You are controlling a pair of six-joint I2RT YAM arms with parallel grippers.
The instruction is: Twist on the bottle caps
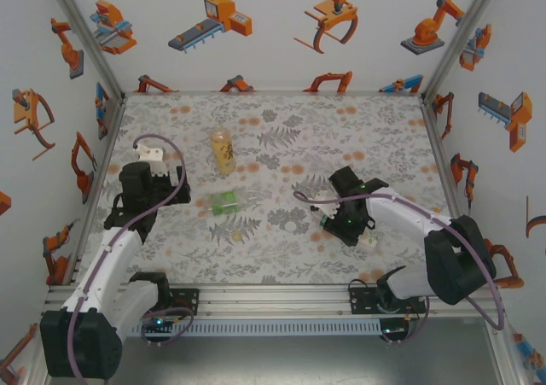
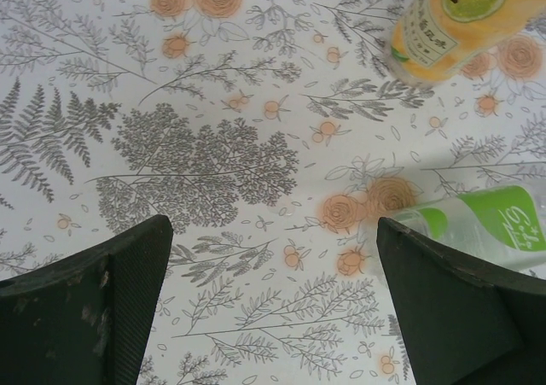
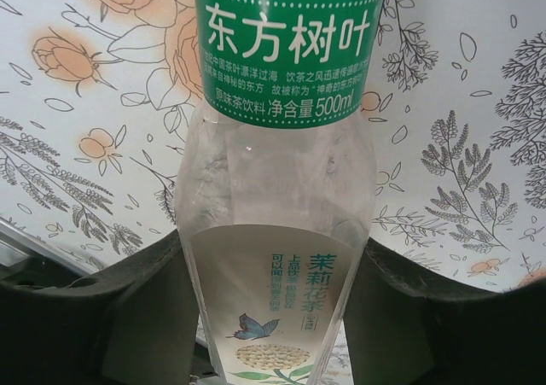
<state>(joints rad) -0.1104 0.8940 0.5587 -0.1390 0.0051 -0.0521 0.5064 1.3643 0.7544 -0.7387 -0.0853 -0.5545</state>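
Observation:
The slim clear bottle's lower end is left free by my right gripper's fingers, so my empty left gripper keeps going toward the bottle [image 3: 277, 176] and closes around that end.
The amber bottle [image 1: 223, 151] with a yellow label stands upright at the middle back of the table; its lower part [image 2: 452, 22] shows in the left wrist view. The squat green-tinted bottle [image 1: 229, 201] lies on its side in front of it, with its green label [image 2: 490, 223] beside my left gripper's right finger. My left gripper [image 1: 141, 193] [image 2: 273, 231] hangs open over bare cloth, left of both bottles. My right gripper [image 1: 350, 218] [image 3: 273, 247] has a finger pressed against each side of the slim clear bottle [image 1: 372, 240] [image 3: 281, 172], which has a white-green label. I cannot make out any bottle caps.
The table [image 1: 384, 129] is covered in a floral cloth and walled in on the left, back and right. An aluminium rail [image 1: 273, 295] runs along the near edge by the arm bases. Open cloth lies between the two arms and behind the right gripper.

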